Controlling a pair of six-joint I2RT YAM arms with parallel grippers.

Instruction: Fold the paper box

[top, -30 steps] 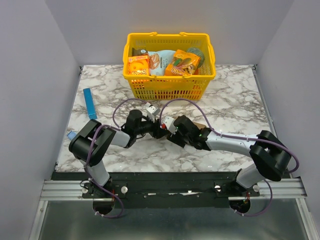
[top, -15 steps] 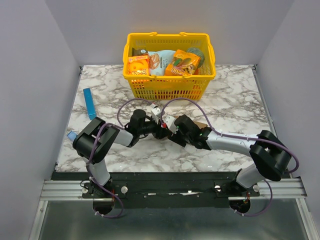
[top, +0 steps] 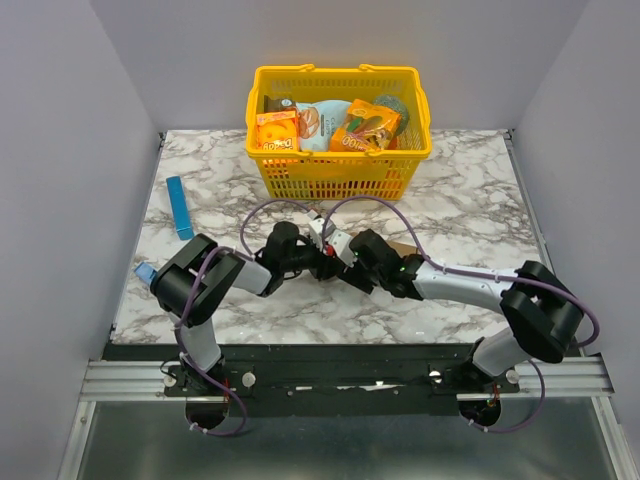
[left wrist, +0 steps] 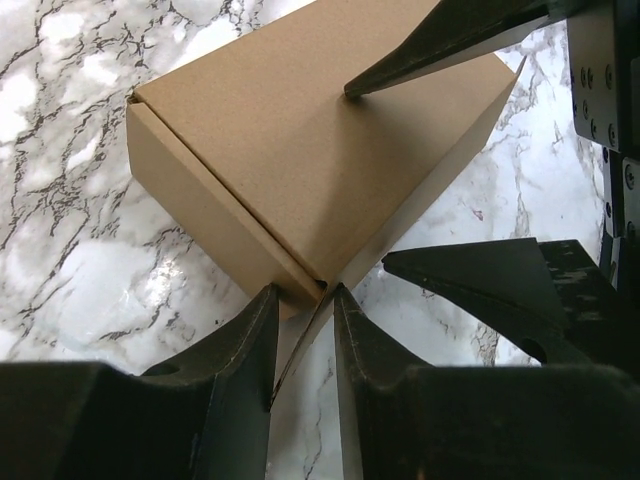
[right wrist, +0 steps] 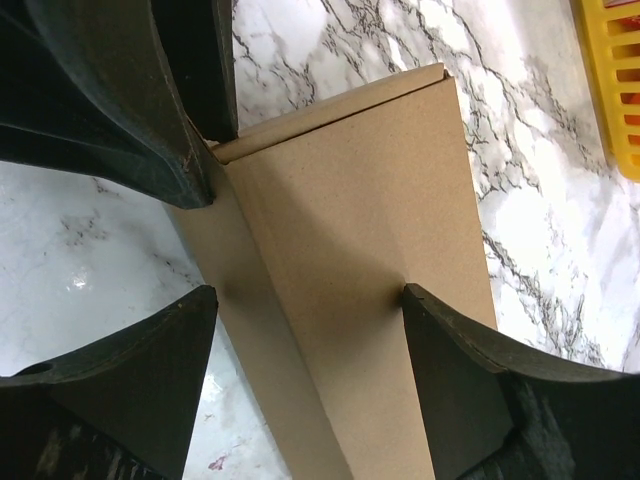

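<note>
The loose flap (left wrist: 307, 342) lies along the box's near side, so the robot's right gripper should move away and grab the box's loose end (top: 405, 247) once the left gripper turns the box.
The paper box (left wrist: 300, 150) is a small brown carton lying on the marble table, mostly hidden under both wrists in the top view, where one corner (top: 404, 246) shows. My left gripper (left wrist: 303, 292) sits at the box's near corner. Its jaws stand narrowly apart with a thin loose flap (left wrist: 300, 345) slanting between them. My right gripper (right wrist: 305, 295) is wide open across the box (right wrist: 350, 250). One fingertip (right wrist: 425, 305) rests on the top face and the other fingertip (right wrist: 195, 305) stands beside the side wall. The left fingers (right wrist: 190, 120) show at the box's end.
A yellow basket (top: 340, 170) holding orange snack boxes (top: 277, 130) stands at the back of the table. A slim blue box (top: 180, 207) lies at the far left, and a small blue object (top: 143, 271) lies near the left edge. Grey walls close in both sides.
My left gripper has slid right up to the box corner and its jaws have narrowed around the flap. The right arm has stayed still.
</note>
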